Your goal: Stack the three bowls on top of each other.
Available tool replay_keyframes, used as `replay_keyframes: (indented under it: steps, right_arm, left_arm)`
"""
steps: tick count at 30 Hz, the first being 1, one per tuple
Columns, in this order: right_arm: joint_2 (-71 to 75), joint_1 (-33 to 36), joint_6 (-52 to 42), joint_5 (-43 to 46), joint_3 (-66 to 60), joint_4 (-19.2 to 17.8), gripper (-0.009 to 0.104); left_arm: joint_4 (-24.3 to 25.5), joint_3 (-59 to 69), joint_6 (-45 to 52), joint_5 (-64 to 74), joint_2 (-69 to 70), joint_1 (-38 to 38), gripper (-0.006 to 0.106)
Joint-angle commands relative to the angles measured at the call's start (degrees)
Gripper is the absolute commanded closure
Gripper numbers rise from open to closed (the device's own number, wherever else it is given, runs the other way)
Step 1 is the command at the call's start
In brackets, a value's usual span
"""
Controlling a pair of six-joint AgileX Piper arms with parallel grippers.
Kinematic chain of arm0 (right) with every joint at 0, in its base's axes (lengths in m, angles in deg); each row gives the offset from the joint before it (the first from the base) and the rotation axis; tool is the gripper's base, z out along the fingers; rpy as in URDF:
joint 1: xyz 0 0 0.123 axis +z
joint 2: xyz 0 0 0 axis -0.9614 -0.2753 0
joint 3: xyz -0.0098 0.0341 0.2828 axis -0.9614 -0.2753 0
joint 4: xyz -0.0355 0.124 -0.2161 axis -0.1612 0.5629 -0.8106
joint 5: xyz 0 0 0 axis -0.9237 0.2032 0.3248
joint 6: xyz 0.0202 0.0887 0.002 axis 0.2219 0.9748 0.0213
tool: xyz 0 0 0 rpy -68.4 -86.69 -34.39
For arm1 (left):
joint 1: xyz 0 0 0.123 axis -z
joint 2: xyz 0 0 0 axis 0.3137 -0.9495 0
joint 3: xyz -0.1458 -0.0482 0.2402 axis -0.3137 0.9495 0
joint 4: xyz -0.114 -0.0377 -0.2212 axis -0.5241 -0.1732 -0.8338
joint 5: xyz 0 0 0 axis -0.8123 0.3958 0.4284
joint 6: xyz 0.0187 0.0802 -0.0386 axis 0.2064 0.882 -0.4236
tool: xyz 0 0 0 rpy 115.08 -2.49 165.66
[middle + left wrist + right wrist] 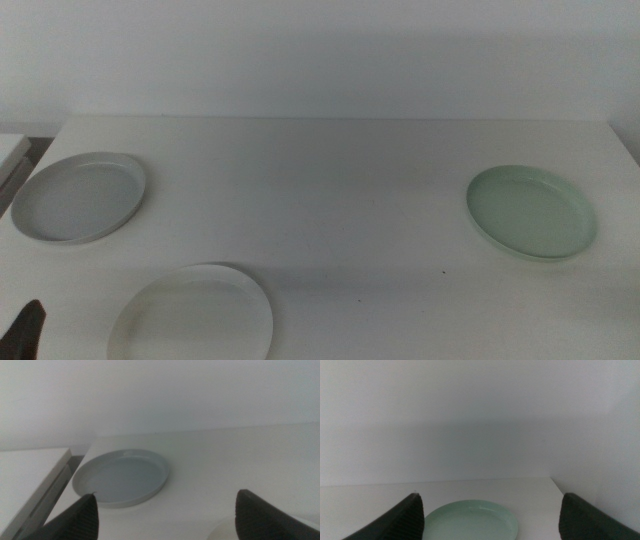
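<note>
I should use my left gripper to bring the white bowl by its rim to the table's open middle before the grey bowl, because the white bowl is at the front, away from that middle.
Three shallow bowls lie apart on the white table. The light grey bowl is at the left, the white bowl at the front left, the mint green bowl at the right. My left gripper is open and holds nothing; the grey bowl lies ahead of it, and the white bowl's rim shows by one jaw. In the middle view only a dark tip of the left gripper shows at the bottom left corner. My right gripper is open and empty, with the green bowl ahead of it.
A white wall rises behind the table. A second white surface stands beside the table's left edge, with a narrow gap between them. The table's right edge lies a little beyond the green bowl.
</note>
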Motion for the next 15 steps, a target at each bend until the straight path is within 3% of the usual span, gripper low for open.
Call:
replay_keyframes:
  steps: [1, 8, 15]
  right_arm:
    - [0.30, -0.40, -0.31, 0.61, -0.22, -0.25, 0.002]
    - [0.30, -0.40, -0.31, 0.61, -0.22, -0.25, 0.002]
    - [0.30, -0.40, -0.31, 0.61, -0.22, -0.25, 0.002]
  left_arm:
    - [-0.32, -4.25, -0.40, 1.40, -3.13, -0.04, 0.007]
    - [-3.25, -29.61, -0.40, 26.42, -27.15, -0.04, 0.007]
    - [-7.36, -44.84, -2.97, 45.26, -46.26, -0.04, 0.007]
